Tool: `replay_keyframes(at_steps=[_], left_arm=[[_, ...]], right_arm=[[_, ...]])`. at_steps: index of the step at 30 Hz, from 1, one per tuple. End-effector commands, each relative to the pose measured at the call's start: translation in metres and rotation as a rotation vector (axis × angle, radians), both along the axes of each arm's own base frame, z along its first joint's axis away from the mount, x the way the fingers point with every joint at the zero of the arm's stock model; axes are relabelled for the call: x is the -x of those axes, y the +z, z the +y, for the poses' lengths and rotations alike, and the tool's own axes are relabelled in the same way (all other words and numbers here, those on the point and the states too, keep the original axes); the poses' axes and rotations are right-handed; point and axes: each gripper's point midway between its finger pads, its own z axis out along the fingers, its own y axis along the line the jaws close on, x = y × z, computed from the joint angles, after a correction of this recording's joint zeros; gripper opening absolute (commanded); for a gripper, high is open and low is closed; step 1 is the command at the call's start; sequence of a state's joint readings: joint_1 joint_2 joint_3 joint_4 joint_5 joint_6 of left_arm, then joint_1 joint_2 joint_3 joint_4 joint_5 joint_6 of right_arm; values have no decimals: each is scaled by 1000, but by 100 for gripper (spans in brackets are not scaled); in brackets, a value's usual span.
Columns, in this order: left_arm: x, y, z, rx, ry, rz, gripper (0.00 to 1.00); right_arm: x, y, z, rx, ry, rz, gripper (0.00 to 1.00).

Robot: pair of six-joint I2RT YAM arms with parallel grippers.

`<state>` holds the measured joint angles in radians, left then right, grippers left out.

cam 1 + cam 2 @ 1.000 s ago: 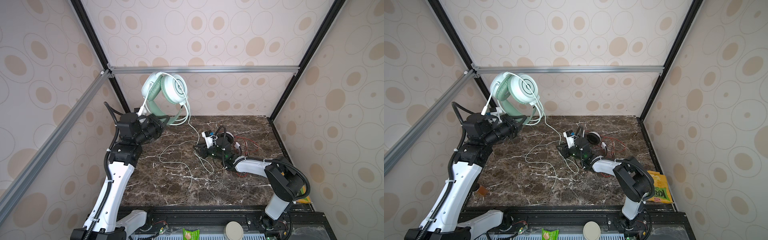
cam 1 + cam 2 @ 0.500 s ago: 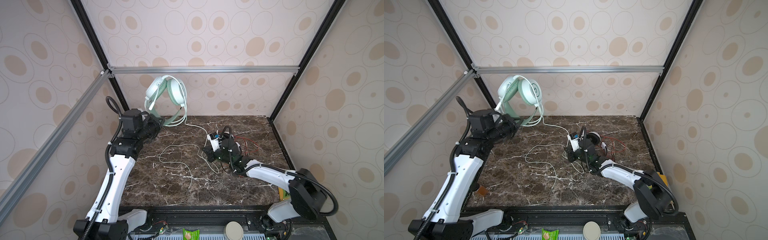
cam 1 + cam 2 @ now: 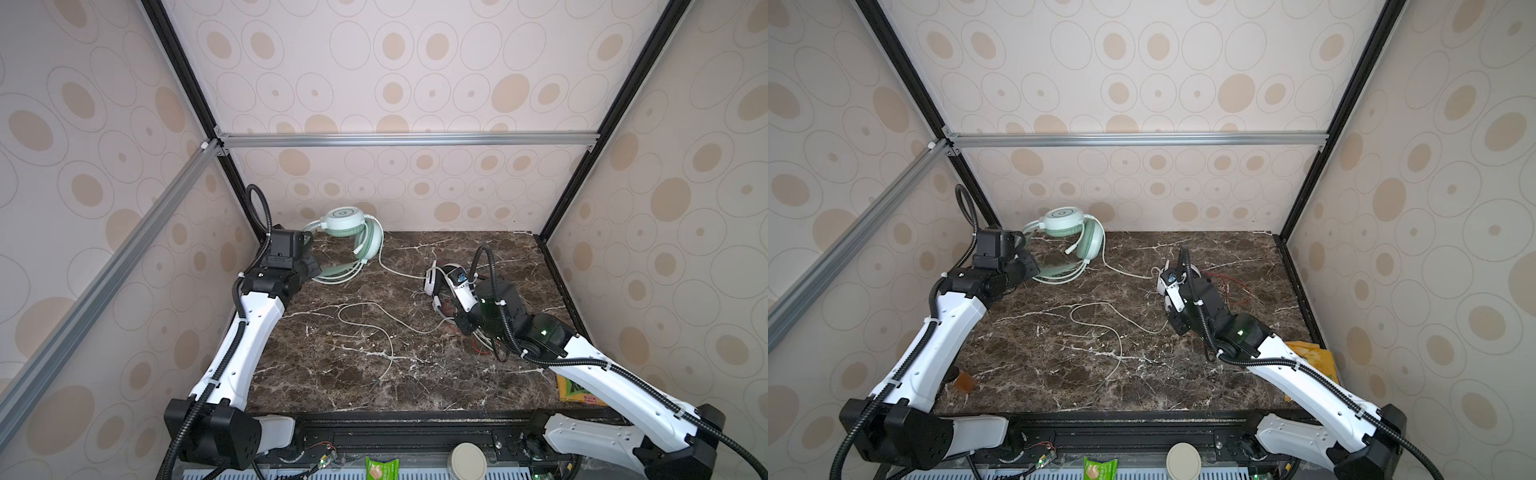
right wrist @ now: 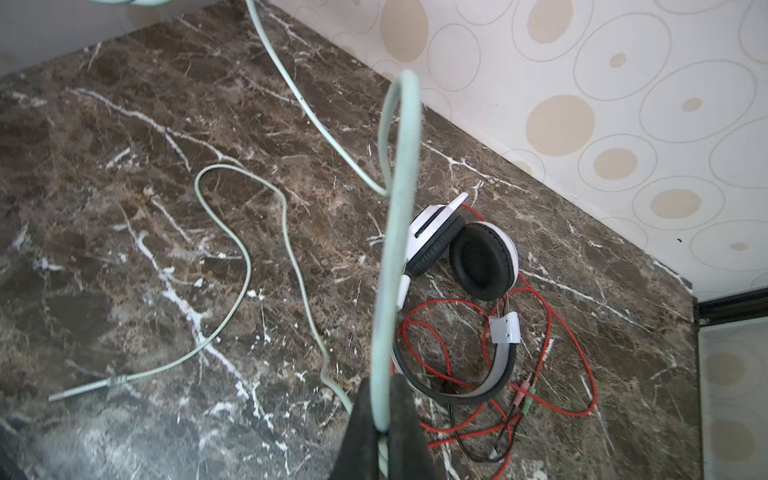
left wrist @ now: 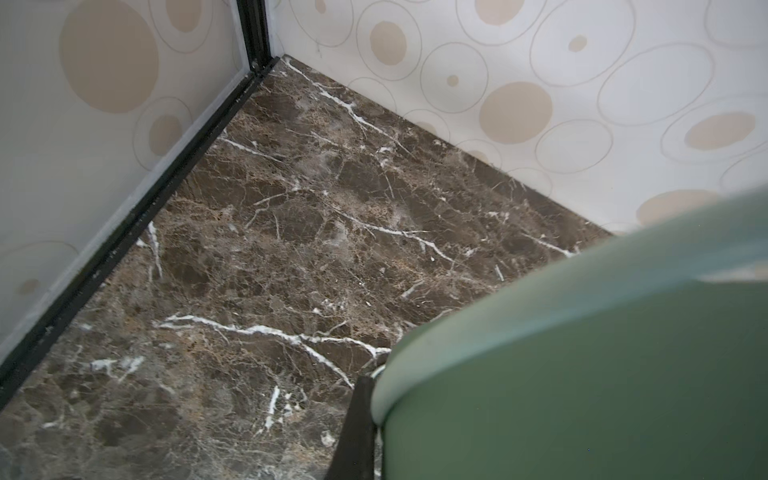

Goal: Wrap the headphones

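Observation:
The pale green cable runs away from the mint-green headphones to the robot's right gripper, so the robot should bring both grippers together and take the cable over the earcups.
The mint-green headphones hang low at the table's back left. My left gripper is shut on their green headband. Their pale green cable runs across the marble in loose loops. My right gripper is shut on that cable, raised above the table. The white headphones with black earpads lie under that arm among their red cable; in both top views the arm hides most of them.
The cable's plug end lies near the front middle. A yellow packet sits at the table's front right corner. A green snack pack and a round white lid are below the front rail. Walls enclose three sides.
My left arm has brought the mint-green headphones down from high up to just over the back left of the table. My right gripper has shut on the pale green cable.

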<state>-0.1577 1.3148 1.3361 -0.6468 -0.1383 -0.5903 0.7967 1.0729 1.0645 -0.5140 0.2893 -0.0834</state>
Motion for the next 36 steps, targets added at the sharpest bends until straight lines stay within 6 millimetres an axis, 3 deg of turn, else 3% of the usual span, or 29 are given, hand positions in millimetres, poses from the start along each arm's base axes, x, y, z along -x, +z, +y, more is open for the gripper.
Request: replay_keyframes(at_steps=[1, 7, 10, 13, 15, 19, 22, 28, 33, 36], left_arm=[[-8, 22, -17, -92, -71, -78, 0], [-20, 13, -48, -102, -157, -86, 0], [-33, 10, -59, -115, -207, -95, 0], [-44, 6, -71, -143, -273, -99, 0], [-49, 5, -75, -174, -291, -115, 0], [-59, -5, -70, -256, -282, -89, 0], [-63, -15, -68, -300, -287, -64, 0], [-64, -30, -89, -226, -392, -59, 0], [-65, -50, -97, -188, -420, -14, 0], [-62, -51, -102, -171, -446, -16, 0]], right_arm=[[15, 10, -4, 112, 43, -22, 0], [58, 17, 25, 76, 253, -8, 0], [67, 20, 33, 43, 312, 3, 0], [58, 24, 42, 100, 333, -14, 0], [40, 28, 48, 167, 307, -52, 0], [2, 45, 74, 284, 284, -154, 0], [-13, 51, 84, 308, 256, -177, 0], [-11, 48, 81, 270, 255, -217, 0], [9, 54, 71, 201, 270, -143, 0], [15, 55, 62, 177, 254, -128, 0]])
